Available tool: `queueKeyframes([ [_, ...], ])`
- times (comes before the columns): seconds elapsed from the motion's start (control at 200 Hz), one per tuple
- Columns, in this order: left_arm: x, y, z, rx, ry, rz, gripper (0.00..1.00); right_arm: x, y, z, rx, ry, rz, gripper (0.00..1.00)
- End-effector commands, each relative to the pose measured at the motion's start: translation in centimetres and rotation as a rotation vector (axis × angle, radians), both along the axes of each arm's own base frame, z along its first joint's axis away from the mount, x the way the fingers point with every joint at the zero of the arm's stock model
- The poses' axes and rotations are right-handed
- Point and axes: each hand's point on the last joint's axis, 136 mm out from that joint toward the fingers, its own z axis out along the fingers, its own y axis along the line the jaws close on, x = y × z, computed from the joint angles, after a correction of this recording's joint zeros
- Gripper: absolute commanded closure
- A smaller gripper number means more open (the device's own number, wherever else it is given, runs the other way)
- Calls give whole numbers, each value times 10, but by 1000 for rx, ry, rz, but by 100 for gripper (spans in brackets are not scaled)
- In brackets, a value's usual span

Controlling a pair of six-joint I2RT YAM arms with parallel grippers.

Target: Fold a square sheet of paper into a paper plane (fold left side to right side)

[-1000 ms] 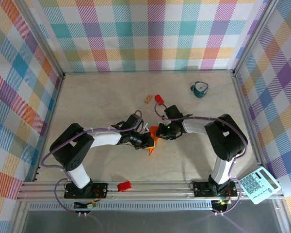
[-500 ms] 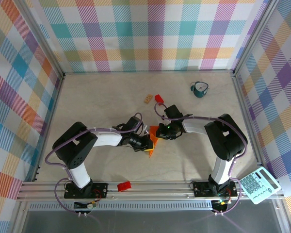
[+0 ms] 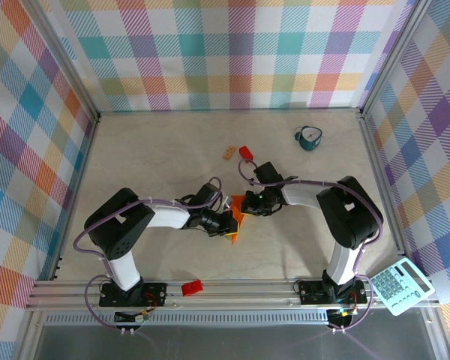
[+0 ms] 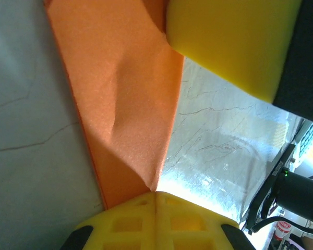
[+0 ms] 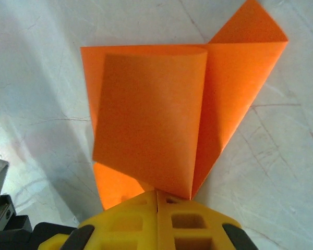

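Next, I work my right gripper back over the paper's orange flap [image 5: 146, 117], which bows up in a soft rounded fold [image 5: 200, 104], and press it flat while my left gripper pins the paper.
The square sheet of paper [image 3: 238, 214] is bright orange and partly folded, lying at mid-table between the two arms. In the left wrist view the paper [image 4: 125, 104] has a buckled flap whose corner runs into the closed seam of my left gripper [image 4: 155, 194], which is shut on it. In the right wrist view the paper [image 5: 146, 114] shows a raised flap with a soft rounded fold, and its lower edge meets my right gripper [image 5: 157, 191], also shut on it. From above, the left gripper [image 3: 229, 223] is at the sheet's left edge and the right gripper [image 3: 249, 204] at its right.
A small red block [image 3: 245, 152] and a tan block [image 3: 229, 153] lie just beyond the paper. A teal mug [image 3: 309, 138] stands at the back right. Another red block [image 3: 191, 287] sits on the front rail, and a calculator [image 3: 401, 285] lies at the front right.
The left arm has shifted a little to the right, nudging its gripper closer in over the paper. The right arm and the sheet have stayed put.
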Motion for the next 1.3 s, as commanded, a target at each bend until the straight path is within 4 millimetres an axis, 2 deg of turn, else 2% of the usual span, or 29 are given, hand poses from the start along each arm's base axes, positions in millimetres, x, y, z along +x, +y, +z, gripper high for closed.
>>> queueKeyframes([
  [0.0, -24, 21, -37, 120, 88, 14, 100, -3, 2, 20, 32, -53, 24, 99],
  [0.15, -26, 24, -39, 122, 82, 23, 100, -9, -1, 37, 70, -105, 34, 99],
  [0.27, -27, 25, -39, 124, 75, 20, 100, -23, -1, 36, 104, -104, 39, 99],
  [0.49, -26, 26, -41, 132, 69, 19, 100, -37, 18, 27, 142, -92, 84, 98],
  [0.755, -25, 26, -41, 134, 69, 20, 100, -29, 28, 13, 138, -78, 82, 98],
  [1.29, -28, 30, -45, 151, 78, 21, 100, -19, 15, -10, 21, -98, 69, 98],
])
